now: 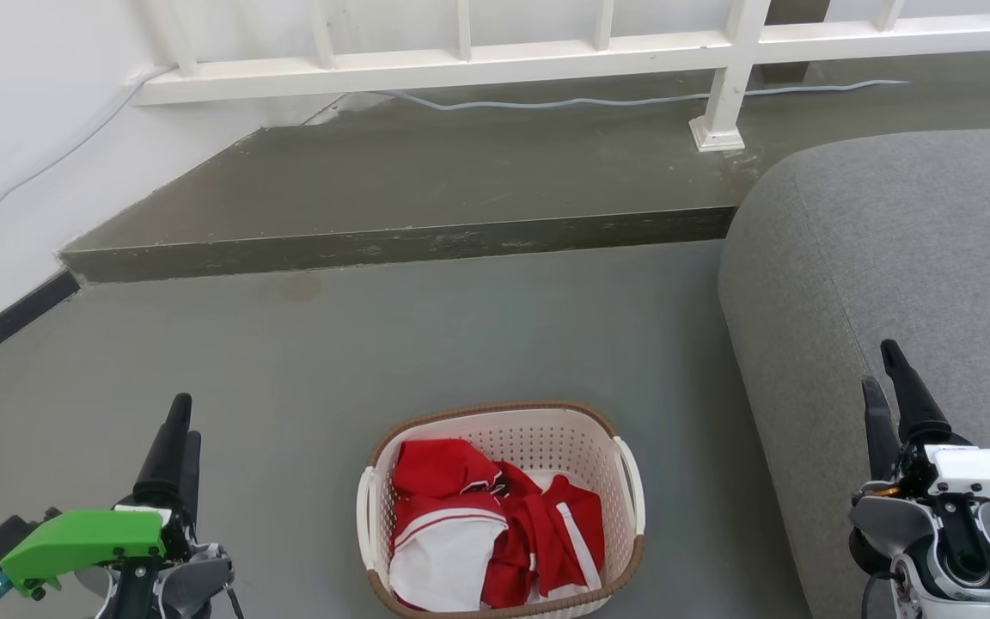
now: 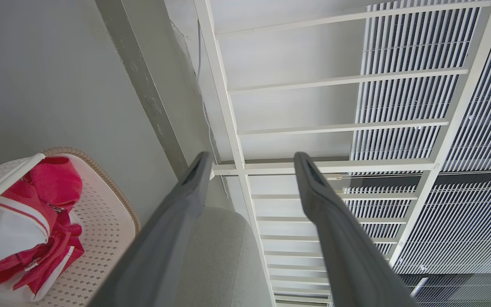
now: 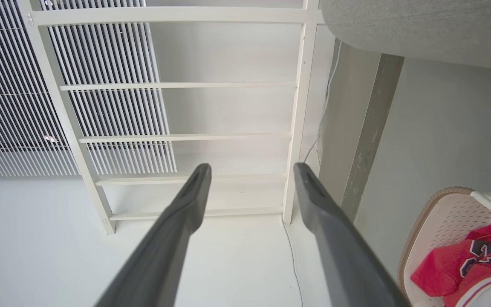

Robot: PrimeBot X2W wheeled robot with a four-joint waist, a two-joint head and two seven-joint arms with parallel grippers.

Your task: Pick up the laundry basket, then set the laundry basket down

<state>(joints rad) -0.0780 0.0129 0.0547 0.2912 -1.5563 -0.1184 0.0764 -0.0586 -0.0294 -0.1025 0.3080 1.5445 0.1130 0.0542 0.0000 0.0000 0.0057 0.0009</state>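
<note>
I expect the laundry basket (image 1: 503,511) to come up level with fixed handles when I lift, since the white handles (image 1: 364,517) run straight into its brown rim at opposite ends.
The laundry basket (image 1: 538,430) is cream-white and perforated, with a brown woven-look rim and white loop handles. It stands on the grey floor at the bottom middle of the head view, holding red and white clothes (image 1: 486,524). My left gripper (image 1: 179,430) is off to its left, fingers open and holding nothing. My right gripper (image 1: 886,387) is off to its right, in front of the sofa, also open and holding nothing. A part of the basket (image 2: 109,221) shows at the lower left of the left wrist view, and at the lower right of the right wrist view the basket (image 3: 437,226) shows again.
A grey sofa (image 1: 916,249) rises close to the basket's right. A raised dark step (image 1: 409,241) crosses the floor ahead, with a white railing (image 1: 461,60) and a pale cable (image 1: 632,99) on it. A white wall (image 1: 5,155) stands on the left.
</note>
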